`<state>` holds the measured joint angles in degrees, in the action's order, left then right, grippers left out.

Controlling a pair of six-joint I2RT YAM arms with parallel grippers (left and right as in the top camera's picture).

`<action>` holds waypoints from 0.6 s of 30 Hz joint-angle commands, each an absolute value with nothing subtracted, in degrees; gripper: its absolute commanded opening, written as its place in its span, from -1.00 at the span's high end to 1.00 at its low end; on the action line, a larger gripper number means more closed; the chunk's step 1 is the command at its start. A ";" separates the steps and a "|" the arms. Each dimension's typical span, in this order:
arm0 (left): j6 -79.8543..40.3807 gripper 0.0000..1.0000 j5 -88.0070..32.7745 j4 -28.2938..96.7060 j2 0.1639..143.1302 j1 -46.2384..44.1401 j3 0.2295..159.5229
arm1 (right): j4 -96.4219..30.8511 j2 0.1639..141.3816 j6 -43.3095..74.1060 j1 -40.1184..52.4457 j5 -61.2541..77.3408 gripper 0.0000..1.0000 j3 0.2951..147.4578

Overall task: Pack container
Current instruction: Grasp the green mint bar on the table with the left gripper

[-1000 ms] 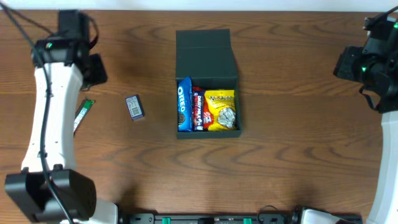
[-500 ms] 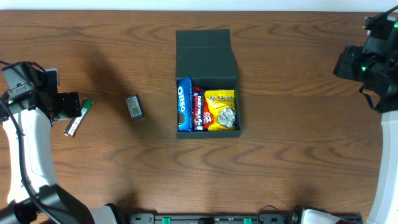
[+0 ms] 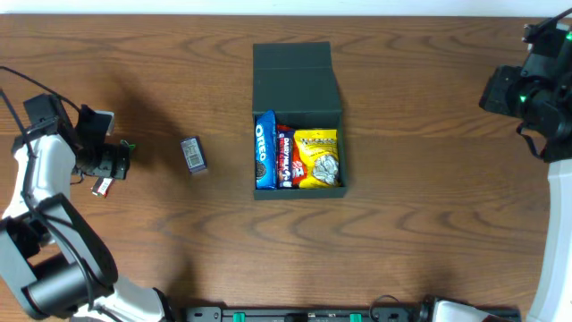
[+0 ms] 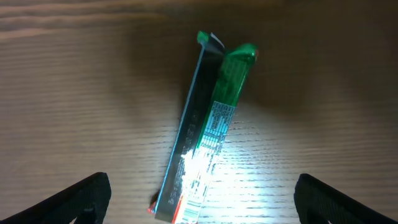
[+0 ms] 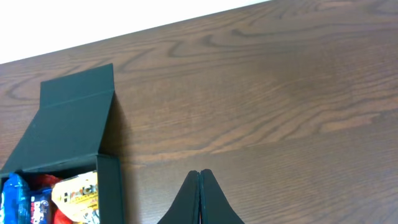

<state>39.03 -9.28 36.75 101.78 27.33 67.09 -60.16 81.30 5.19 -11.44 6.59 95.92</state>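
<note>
My left gripper has its open fingers across the narrow width of the green and silver bar packet (image 4: 200, 144), so it should go down next until the fingers are on either side of it (image 4: 193, 171), then close.
The container (image 3: 298, 190), a dark teal box, stands at the table's middle with its flap lid (image 3: 295, 67) open toward the back. It holds a blue Oreo packet (image 3: 263, 150), a red packet (image 3: 285, 156) and a yellow packet (image 3: 317, 157). At the far left my left gripper (image 3: 109, 162) hangs open over a slim green and silver bar packet (image 4: 208, 130), one finger on each side of it (image 4: 81, 196), not touching. My right gripper (image 5: 200, 190) is shut on nothing, right of the container (image 5: 107, 186).
A small grey-purple packet (image 3: 193, 153) lies on the wood between the bar packet and the container. The right arm (image 3: 523, 94) sits at the table's right edge. The table's back edge runs just behind the lid (image 5: 71, 118).
My left arm has swung from the back left corner forward to over the bar packet, and its jaws have opened wide. The right arm has not moved.
</note>
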 commanded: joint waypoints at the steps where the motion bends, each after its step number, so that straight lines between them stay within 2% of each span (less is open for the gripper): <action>1: 41.85 -0.90 -10.13 35.99 104.47 27.77 66.81 | -60.14 81.17 5.13 -11.70 6.66 0.97 95.94; 11: 41.89 -0.91 -10.13 33.82 108.55 27.77 66.81 | -60.10 81.17 5.65 -11.68 6.66 0.97 95.94; 14: 42.52 -0.98 -10.13 33.56 108.60 27.77 66.81 | -60.10 81.17 5.74 -11.68 6.68 0.97 95.94; 15: 42.74 -0.89 -10.13 33.56 108.66 27.77 66.81 | -60.10 81.17 5.74 -11.68 6.66 0.97 95.94; 18: 42.94 -0.89 -10.13 33.52 109.12 27.77 66.81 | -60.10 81.17 5.74 -11.68 6.66 0.97 95.94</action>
